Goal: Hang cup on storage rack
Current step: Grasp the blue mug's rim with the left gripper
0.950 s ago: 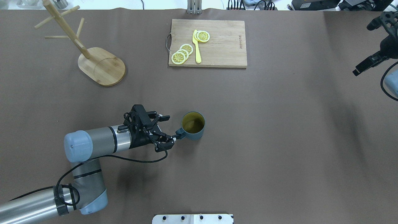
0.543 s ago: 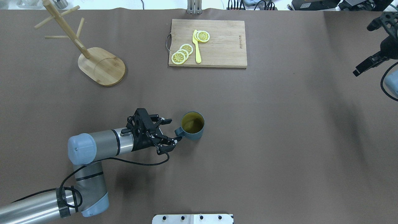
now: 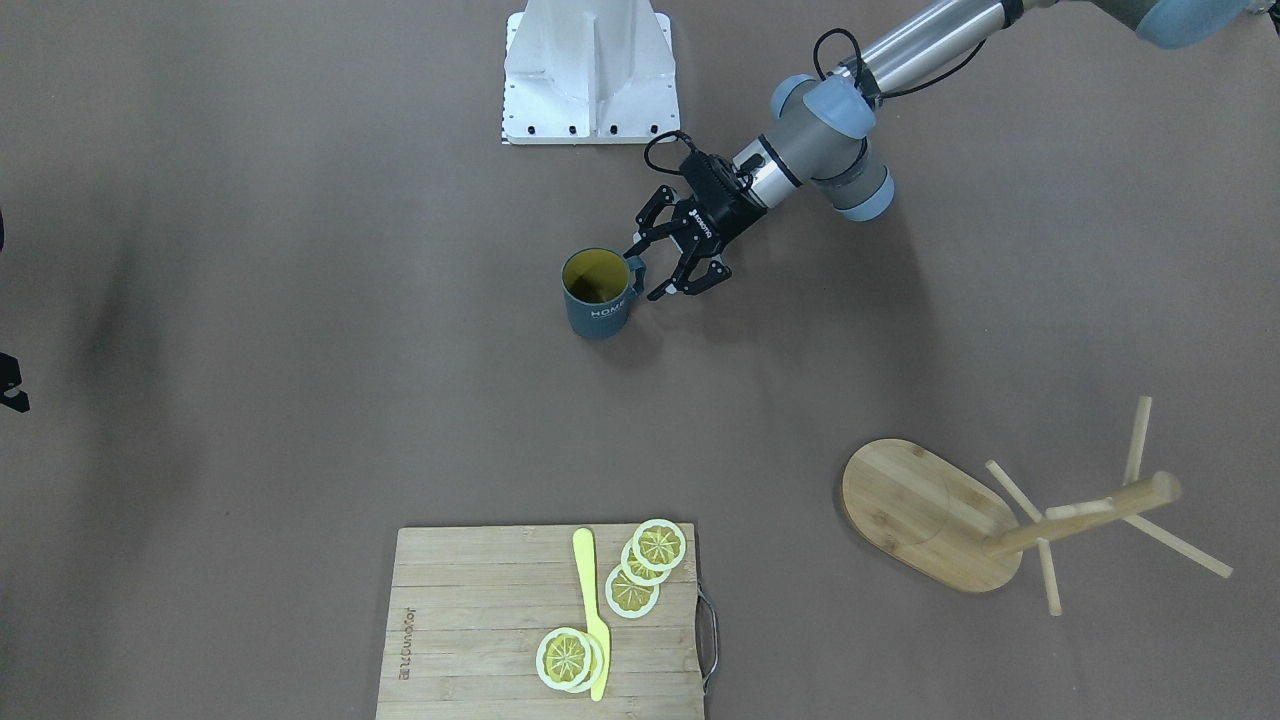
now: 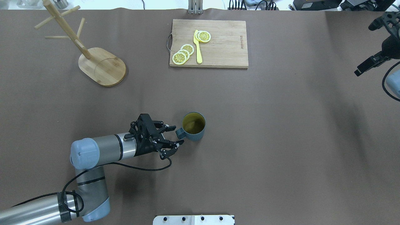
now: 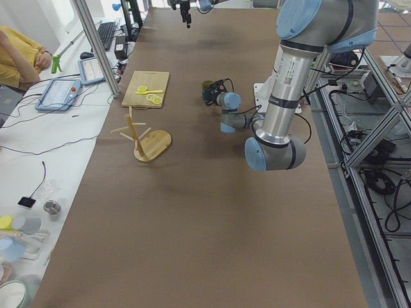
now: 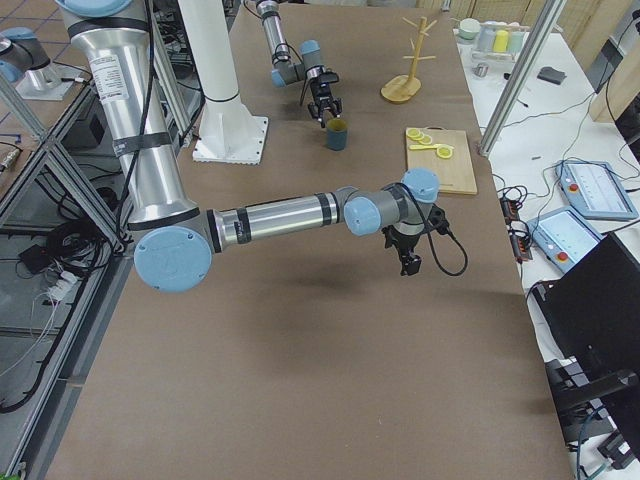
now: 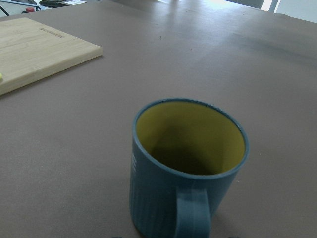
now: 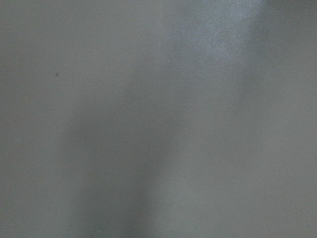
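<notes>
My gripper is going to close on the cup's handle. The cup's opening (image 3: 597, 294) is much wider than the rack's slim wooden pegs (image 3: 1080, 510), so the cup will slide opening first over one of the pegs.
The dark teal cup (image 4: 193, 126) stands upright on the brown table, yellow inside, its handle (image 4: 179, 133) pointing at my left gripper. My left gripper (image 4: 175, 135) is open, with one finger on each side of the handle; I cannot tell if they touch it. The front-facing view shows the same: the cup (image 3: 597, 293) and the gripper (image 3: 648, 272). The left wrist view shows the cup (image 7: 188, 168) close, handle toward the camera, no fingers in frame. The bamboo storage rack (image 4: 102, 66) stands far left at the back, with no cup on its pegs. My right gripper (image 4: 372, 61) hangs at the right edge, partly cut off.
A wooden cutting board (image 4: 218, 47) with lemon slices (image 4: 182, 53) and a yellow knife (image 4: 197, 47) lies at the back centre. The rack's pegs (image 3: 1135, 520) stick out sideways. The robot's base plate (image 4: 193, 219) is at the near edge.
My left gripper has shifted slightly toward the front and down, so its open fingers now flank the cup's handle. The cup has stayed in place. The right arm has not moved.
</notes>
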You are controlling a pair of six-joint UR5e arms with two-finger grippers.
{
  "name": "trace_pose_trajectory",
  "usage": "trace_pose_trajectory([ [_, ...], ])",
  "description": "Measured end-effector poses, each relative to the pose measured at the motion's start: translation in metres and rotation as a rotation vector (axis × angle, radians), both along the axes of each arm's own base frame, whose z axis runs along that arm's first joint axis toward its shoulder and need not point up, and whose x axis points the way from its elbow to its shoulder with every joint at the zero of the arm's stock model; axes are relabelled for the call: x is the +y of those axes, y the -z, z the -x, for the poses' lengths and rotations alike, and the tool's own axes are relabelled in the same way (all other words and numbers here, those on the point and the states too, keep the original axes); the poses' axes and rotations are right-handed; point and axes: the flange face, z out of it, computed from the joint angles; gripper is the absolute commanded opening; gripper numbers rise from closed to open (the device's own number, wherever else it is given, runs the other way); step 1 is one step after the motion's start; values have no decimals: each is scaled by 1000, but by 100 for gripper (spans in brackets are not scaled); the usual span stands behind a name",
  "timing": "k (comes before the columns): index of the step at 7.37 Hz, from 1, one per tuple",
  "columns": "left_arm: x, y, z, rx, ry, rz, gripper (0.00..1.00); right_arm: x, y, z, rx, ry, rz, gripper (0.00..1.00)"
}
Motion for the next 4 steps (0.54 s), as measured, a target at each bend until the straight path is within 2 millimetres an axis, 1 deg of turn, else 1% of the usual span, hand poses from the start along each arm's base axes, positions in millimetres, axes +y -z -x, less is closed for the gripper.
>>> trace_pose_trajectory([
  [4, 3, 5, 2, 26, -10, 13, 0, -1, 0, 0, 0, -1, 0, 100],
])
